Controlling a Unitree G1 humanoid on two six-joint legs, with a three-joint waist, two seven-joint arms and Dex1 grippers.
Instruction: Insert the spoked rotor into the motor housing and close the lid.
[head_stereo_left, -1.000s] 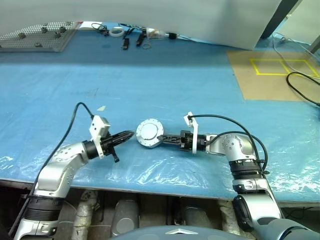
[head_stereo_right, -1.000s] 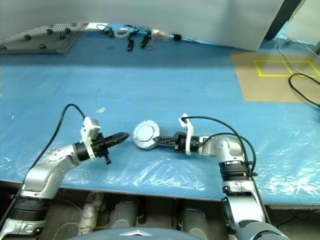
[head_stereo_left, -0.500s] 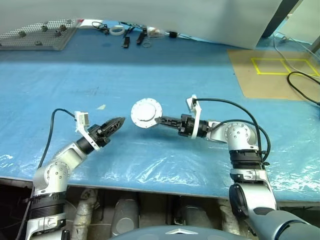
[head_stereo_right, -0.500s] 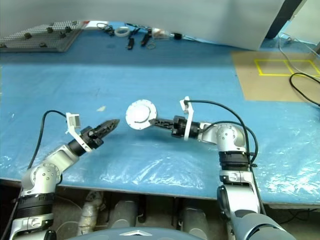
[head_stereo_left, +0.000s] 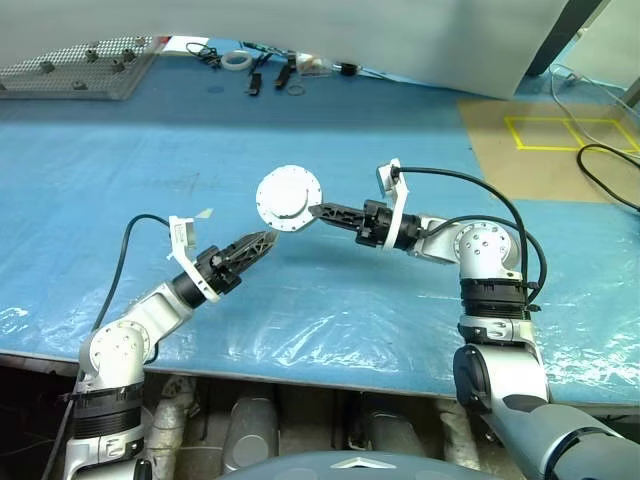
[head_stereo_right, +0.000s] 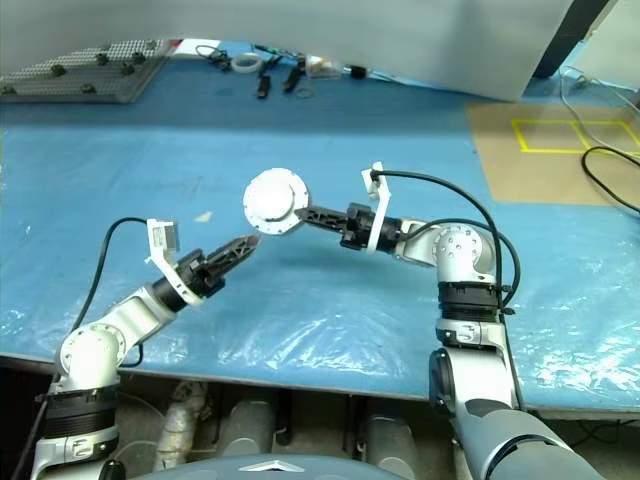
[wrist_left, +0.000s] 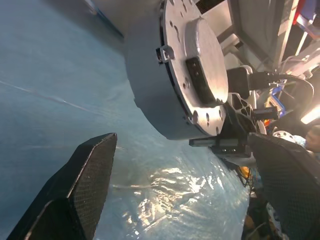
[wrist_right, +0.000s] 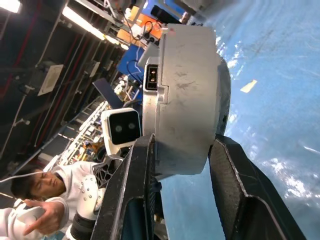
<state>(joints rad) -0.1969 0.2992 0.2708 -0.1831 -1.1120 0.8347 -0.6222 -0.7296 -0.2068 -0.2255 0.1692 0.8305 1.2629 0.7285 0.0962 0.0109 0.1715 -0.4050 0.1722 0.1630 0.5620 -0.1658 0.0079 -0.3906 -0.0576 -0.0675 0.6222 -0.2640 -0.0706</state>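
Observation:
The lid's rim (wrist_left: 175, 82) is close up against the tilted drum, so the lid should stay in place and come along when I carry the motor housing (wrist_left: 147, 80) away.
My right gripper (head_stereo_left: 316, 210) is shut on the motor housing (wrist_right: 185, 100), a squat round silver drum held in the air above the blue table, its side wall clamped between the two fingers (wrist_right: 137, 175). The lid (head_stereo_left: 288, 198), a pale disc with small tabs at its edge and a centre hub, sits on the housing's face and is turned toward the head camera. The spoked rotor is hidden. My left gripper (head_stereo_left: 260, 241) is open just below and to the left of the housing, pointing up at it, with the fingers (wrist_left: 87, 185) apart and nothing between them.
A pegboard tray (head_stereo_left: 80, 65) lies at the back left, with a tape roll (head_stereo_left: 235, 62) and small tools (head_stereo_left: 285, 72) along the back edge. A brown board with a yellow taped square (head_stereo_left: 560, 135) and a black cable (head_stereo_left: 610, 170) are at the right. A person in white (wrist_right: 35, 200) is off to the left, seen in the right wrist view.
My right gripper has lifted the housing up off the table. The left gripper has opened, rolled and risen toward the housing.

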